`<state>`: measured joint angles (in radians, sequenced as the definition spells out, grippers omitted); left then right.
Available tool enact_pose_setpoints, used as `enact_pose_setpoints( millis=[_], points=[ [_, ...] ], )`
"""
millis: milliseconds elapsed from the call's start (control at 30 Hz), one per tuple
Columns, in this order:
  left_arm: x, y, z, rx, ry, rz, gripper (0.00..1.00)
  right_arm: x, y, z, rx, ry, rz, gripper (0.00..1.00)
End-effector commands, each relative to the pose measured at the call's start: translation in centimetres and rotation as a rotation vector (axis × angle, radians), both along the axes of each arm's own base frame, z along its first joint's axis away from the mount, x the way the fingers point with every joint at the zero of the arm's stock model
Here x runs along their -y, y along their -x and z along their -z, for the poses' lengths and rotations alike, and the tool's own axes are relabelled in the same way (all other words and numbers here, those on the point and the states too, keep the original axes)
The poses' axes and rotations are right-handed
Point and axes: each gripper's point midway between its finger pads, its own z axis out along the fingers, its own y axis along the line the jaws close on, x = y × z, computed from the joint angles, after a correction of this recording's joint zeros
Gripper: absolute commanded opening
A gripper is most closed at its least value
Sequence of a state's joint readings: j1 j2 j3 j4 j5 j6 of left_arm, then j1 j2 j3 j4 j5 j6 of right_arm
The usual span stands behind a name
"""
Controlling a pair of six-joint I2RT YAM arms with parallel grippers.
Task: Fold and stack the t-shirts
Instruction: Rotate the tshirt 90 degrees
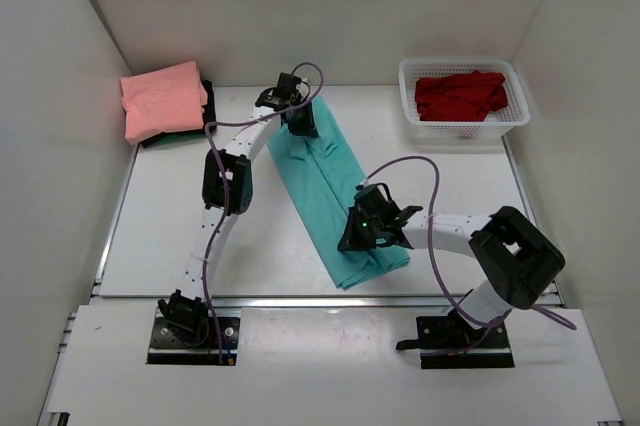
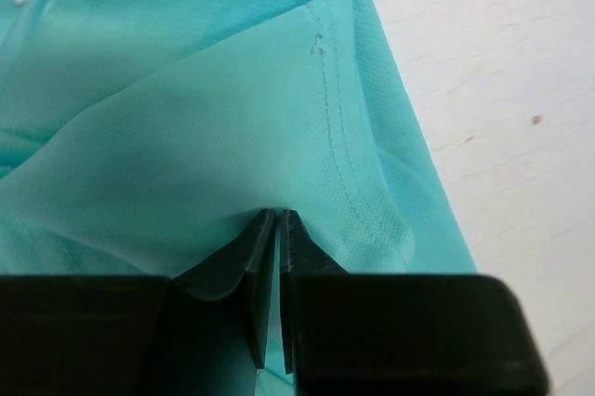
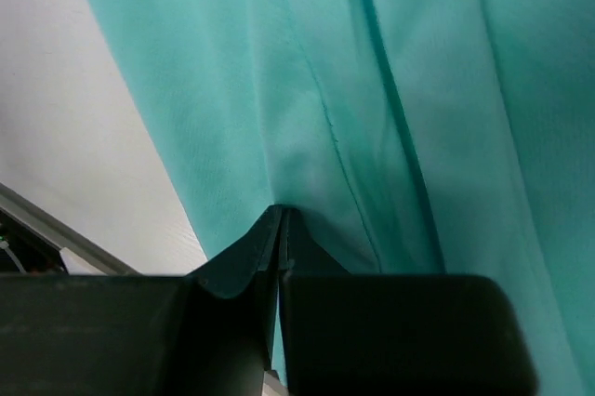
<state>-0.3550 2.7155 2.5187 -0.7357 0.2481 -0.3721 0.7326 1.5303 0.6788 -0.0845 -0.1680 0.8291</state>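
The teal t-shirt's folded strip [image 1: 325, 181] lies at a slant across the table, so next my right gripper swings the strip's near end [image 1: 370, 271] back in line with the strip's far end before the folding.
The teal t-shirt [image 1: 325, 196] lies in a long folded strip running diagonally across the table. My left gripper [image 1: 300, 124] is shut on its far end, where a stitched hem [image 2: 344, 126] shows just beyond the fingertips [image 2: 277, 215]. My right gripper [image 1: 362, 231] is shut on its near part, pinching teal cloth [image 3: 372, 117] between the fingertips [image 3: 282, 212]. A folded salmon pink t-shirt [image 1: 163, 98] sits on a very dark t-shirt [image 1: 200, 126] at the far left. The red t-shirt [image 1: 460, 94] lies crumpled in the basket.
The white mesh basket [image 1: 515, 111] stands at the far right corner. White walls enclose the table on three sides. A metal rail [image 1: 300, 298] runs along the near table edge, in front of both arm bases.
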Motion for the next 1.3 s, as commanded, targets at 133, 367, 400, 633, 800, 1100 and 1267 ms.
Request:
enact_pose_setpoints(
  millis=[133,367,400,633,800,1100,1267],
  points=[
    [3.7,0.1,2.5,-0.012,0.113,0.055,0.19,-5.8,-2.6,-4.1,0.216,-0.063,-0.166,0.00],
    [3.0,-2.2,-0.1,0.071,0.156,0.034,0.20,-2.7,-6.6,-8.7,0.390,0.048,-0.125,0.00],
    [3.0,-2.2,-0.1,0.073,0.161,0.038,0.20,-1.8,-6.2,-8.0,0.369,0.080,-0.119,0.00],
    [2.9,-2.7,-1.4,0.089,0.206,0.045,0.20,6.3,-4.4,-2.5,0.203,0.291,0.038,0.00],
    [3.2,-2.5,-1.8,0.085,0.230,0.056,0.20,5.9,-1.4,0.5,0.094,0.289,-0.014,0.01],
    [4.6,-1.8,-1.9,0.060,0.286,0.081,0.21,2.9,2.5,1.9,0.002,0.199,-0.067,0.00],
    [5.3,-2.5,-5.9,0.126,0.345,0.106,0.15,3.7,0.5,0.4,0.093,0.223,-0.090,0.00]
  ],
)
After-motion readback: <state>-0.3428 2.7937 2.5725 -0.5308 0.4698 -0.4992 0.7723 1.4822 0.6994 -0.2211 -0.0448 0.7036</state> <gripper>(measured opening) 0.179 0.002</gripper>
